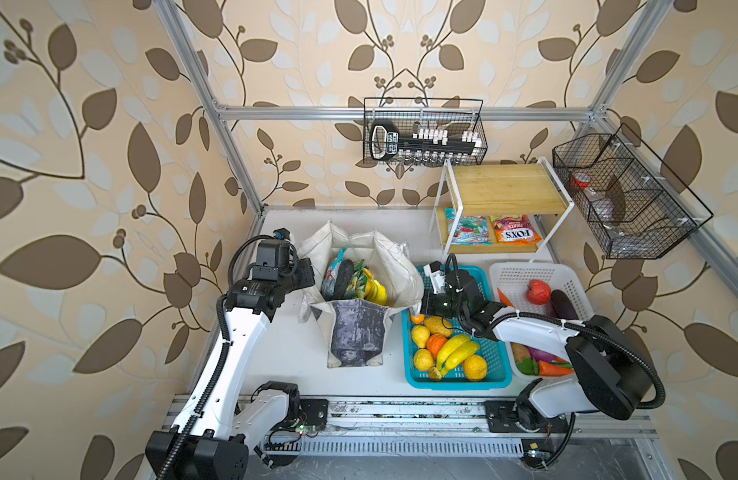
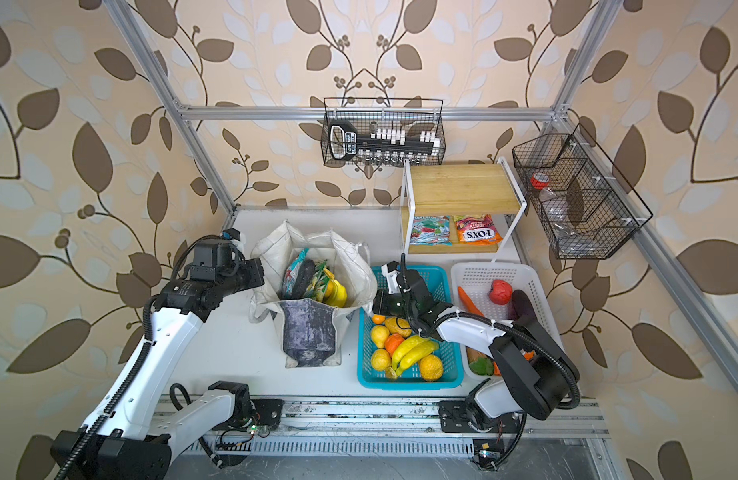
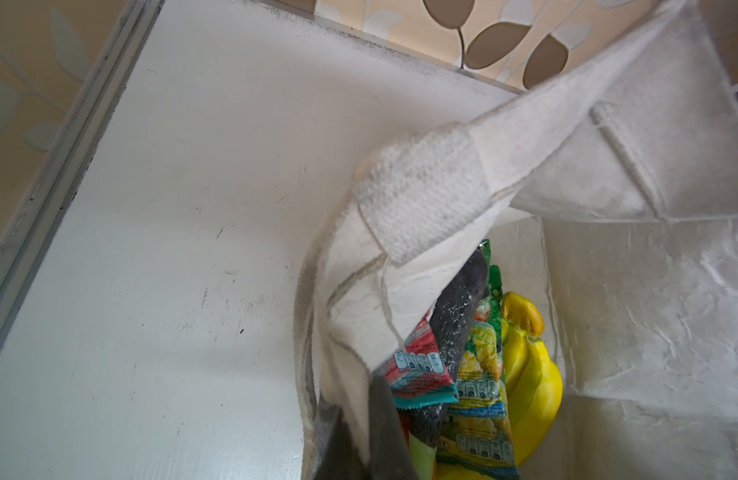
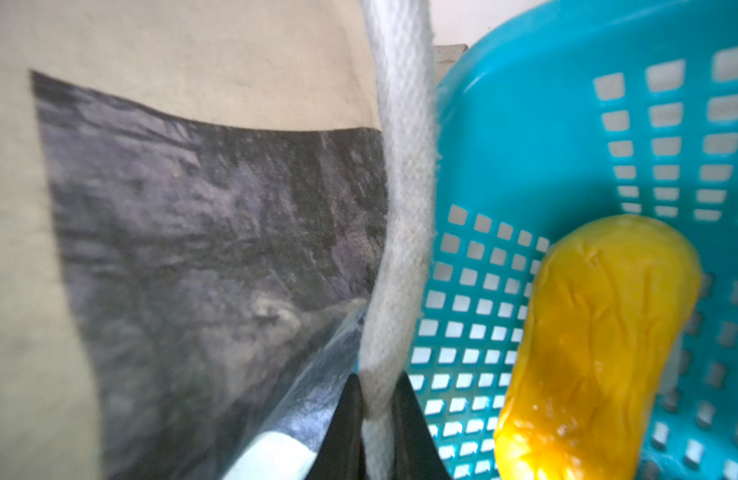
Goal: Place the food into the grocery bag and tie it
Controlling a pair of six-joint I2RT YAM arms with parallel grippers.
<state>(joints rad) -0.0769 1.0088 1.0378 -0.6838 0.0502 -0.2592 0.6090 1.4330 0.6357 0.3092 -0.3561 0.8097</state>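
Next, I let go of the bag's rim with my left gripper and take the other strap handle (image 2: 258, 313) with it, because my left gripper is pinching the bag's rim cloth (image 3: 346, 369) while that handle hangs below.
The off-white grocery bag (image 1: 361, 328) (image 2: 313, 328) stands open at mid-table, dark print panel facing front. Inside it are a yellow banana bunch (image 1: 377, 291) (image 3: 533, 365), a teal-red packet (image 3: 417, 365) and a green-yellow packet (image 3: 483, 395). My left gripper (image 1: 307, 270) (image 3: 356, 403) is shut on the bag's left rim cloth. My right gripper (image 1: 421, 305) (image 4: 377, 386) is shut on the bag's white strap handle (image 4: 404, 166), beside the turquoise basket (image 1: 496, 374) (image 4: 525, 124). More food lies in that basket: bananas (image 1: 456, 351) and round yellow and orange pieces, one yellow piece (image 4: 600, 340) close to the right gripper.
A white plastic basket (image 1: 537, 272) with toy vegetables stands to the right of the turquoise one. Behind them is a white-framed wooden shelf (image 1: 504, 187) holding two snack packets (image 1: 516, 235). Black wire baskets (image 1: 425, 133) (image 1: 625, 199) hang on the frame.
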